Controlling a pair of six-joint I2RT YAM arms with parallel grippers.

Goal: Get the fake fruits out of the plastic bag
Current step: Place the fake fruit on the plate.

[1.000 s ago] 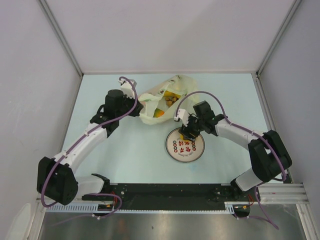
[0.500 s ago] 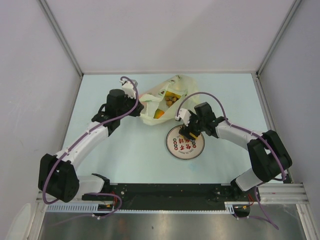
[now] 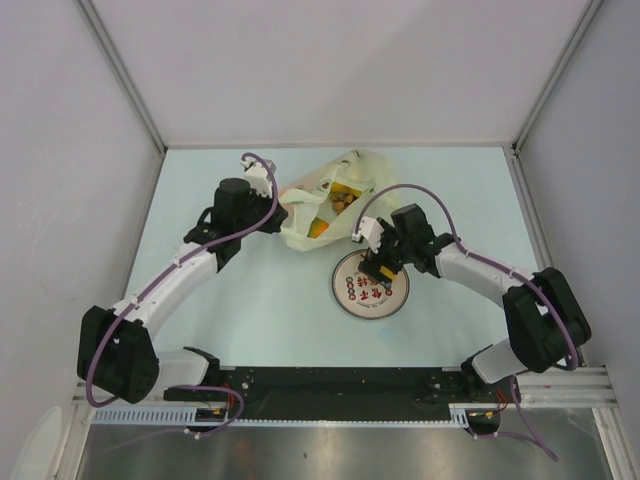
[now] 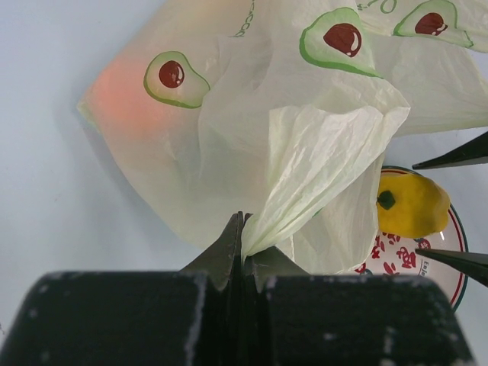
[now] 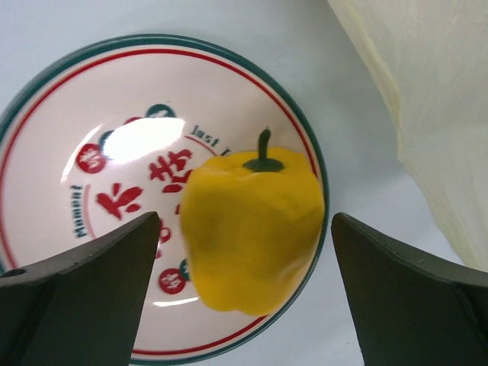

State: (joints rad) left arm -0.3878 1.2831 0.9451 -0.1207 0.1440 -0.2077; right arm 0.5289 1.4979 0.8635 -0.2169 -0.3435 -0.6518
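Only an orange end shows from under the bag's fold (image 3: 324,208), so the orange fruit (image 3: 318,228) will turn out longer than it seems when the robot pulls it.
The plastic bag (image 3: 325,200) lies at the back middle, its mouth open toward the plate. Inside it I see a brown round cluster (image 3: 343,201), an orange fruit (image 3: 318,228) and something yellow (image 3: 346,188). My left gripper (image 3: 285,215) is shut on a fold of the bag's edge (image 4: 263,229); an orange glow shows through the bag (image 4: 122,99). My right gripper (image 5: 245,221) is open just above the white plate (image 5: 69,229). A yellow fruit (image 5: 252,232) with a green stem lies on the plate between the jaws, touching neither. It also shows in the left wrist view (image 4: 412,206).
The plate (image 3: 370,287) sits in front of the bag, close to its edge (image 5: 427,114). White walls enclose the table on three sides. The arm bases and a black rail (image 3: 340,385) run along the near edge.
The right gripper has shifted slightly over the plate. The left arm has barely moved and still holds the bag.
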